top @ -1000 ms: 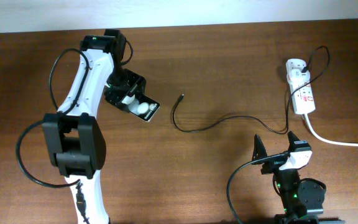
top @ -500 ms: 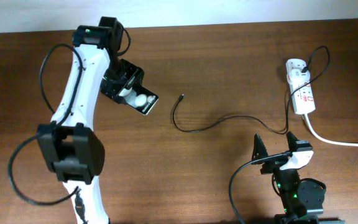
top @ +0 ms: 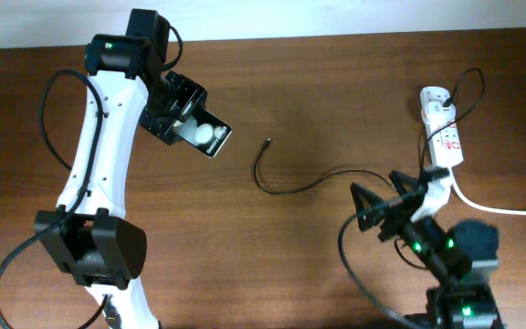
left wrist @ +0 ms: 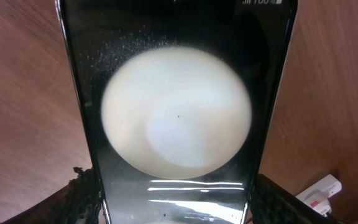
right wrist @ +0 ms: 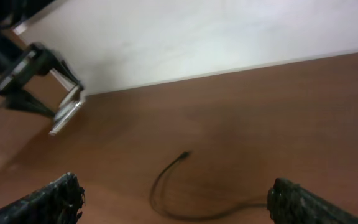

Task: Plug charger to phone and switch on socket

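My left gripper is covering the phone's charging end (top: pixel 186 128), so next my right gripper grabs the phone by its free top end (top: pixel 219 142) before I plug in the charger.
My left gripper (top: pixel 183 122) is shut on the black phone (top: pixel 205 135) and holds it above the table at the back left. In the left wrist view the phone (left wrist: pixel 176 118) fills the frame with a white round shape on it. The charger, a thin black cable (top: pixel 292 189), lies mid-table with its plug tip (top: pixel 267 143) pointing toward the back of the table; it shows in the right wrist view (right wrist: pixel 166 180) too. The cable runs to a white adapter on the white socket strip (top: pixel 444 128) at the back right. My right gripper (top: pixel 383 206) is open and empty, just right of the cable's loop.
A thick white cord (top: pixel 496 206) runs from the socket off the right edge. A white wall borders the table's far edge (right wrist: pixel 229 37). The left arm's cable hangs along the left side (top: pixel 48 137).
My left gripper has carried the phone slightly up and left. My right arm has swung forward and turned left toward the phone.
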Tool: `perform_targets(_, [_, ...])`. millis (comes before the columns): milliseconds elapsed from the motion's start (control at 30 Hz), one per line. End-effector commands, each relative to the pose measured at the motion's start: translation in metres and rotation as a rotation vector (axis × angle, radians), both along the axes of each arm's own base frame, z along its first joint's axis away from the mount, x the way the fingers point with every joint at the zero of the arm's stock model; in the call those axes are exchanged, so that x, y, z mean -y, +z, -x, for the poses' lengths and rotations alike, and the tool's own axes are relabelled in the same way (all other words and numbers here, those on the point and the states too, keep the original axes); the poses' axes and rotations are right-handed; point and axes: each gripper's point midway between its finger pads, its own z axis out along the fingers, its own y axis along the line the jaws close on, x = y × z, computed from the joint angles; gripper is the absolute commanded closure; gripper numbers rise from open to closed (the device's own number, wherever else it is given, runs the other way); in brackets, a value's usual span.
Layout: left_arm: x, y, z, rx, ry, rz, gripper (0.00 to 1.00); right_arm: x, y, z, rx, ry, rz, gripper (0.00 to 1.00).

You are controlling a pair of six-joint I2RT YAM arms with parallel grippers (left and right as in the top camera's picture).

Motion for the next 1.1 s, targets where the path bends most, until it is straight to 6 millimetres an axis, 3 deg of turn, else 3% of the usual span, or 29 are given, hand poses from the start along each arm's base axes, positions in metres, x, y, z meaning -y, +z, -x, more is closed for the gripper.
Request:
perform_targets(0, [0.003, 0.025, -0.002, 0.066, 0.033, 0.034, 1.0, -0.019, 0.022, -0.018, -0.11, 0.111, -0.132, 0.01])
perform_targets(133, [0.009, 0.027, -0.004, 0.074, 0.024, 0.069, 1.0, -0.031, -0.001, -0.049, -0.373, 0.134, -0.315, 0.01])
perform_targets(267, [0.009, 0.027, -0.004, 0.076, 0.024, 0.069, 1.0, -0.043, -0.037, -0.057, -0.572, 0.181, -0.422, 0.01])
perform_targets(367, [0.009, 0.027, -0.005, 0.08, 0.024, 0.07, 1.0, -0.038, -0.072, -0.066, -0.671, 0.128, -0.424, 0.01])
perform_targets(467, [0.009, 0.028, -0.007, 0.087, 0.024, 0.071, 1.0, -0.042, -0.084, -0.075, -0.681, 0.148, -0.429, 0.01])
perform_targets(533, [0.011, 0.028, -0.006, 0.082, 0.04, 0.076, 1.0, -0.054, -0.077, -0.083, -0.641, 0.181, -0.442, 0.0])
perform_targets(633, [0.019, 0.028, -0.004, 0.08, 0.025, 0.077, 1.0, -0.082, -0.06, -0.093, -0.587, 0.177, -0.478, 0.14])
perform_targets(767, [0.028, 0.028, 0.0, 0.063, 0.04, 0.087, 1.0, -0.115, -0.061, -0.094, -0.58, 0.088, -0.482, 0.18])
perform_targets(867, [0.034, 0.029, 0.001, 0.056, 0.037, 0.111, 1.0, -0.138, -0.043, -0.093, -0.504, 0.118, -0.485, 0.25])
perform_targets(1067, [0.046, 0.031, 0.006, 0.039, 0.015, 0.163, 1.0, -0.169, -0.002, -0.103, -0.414, 0.157, -0.489, 0.26])
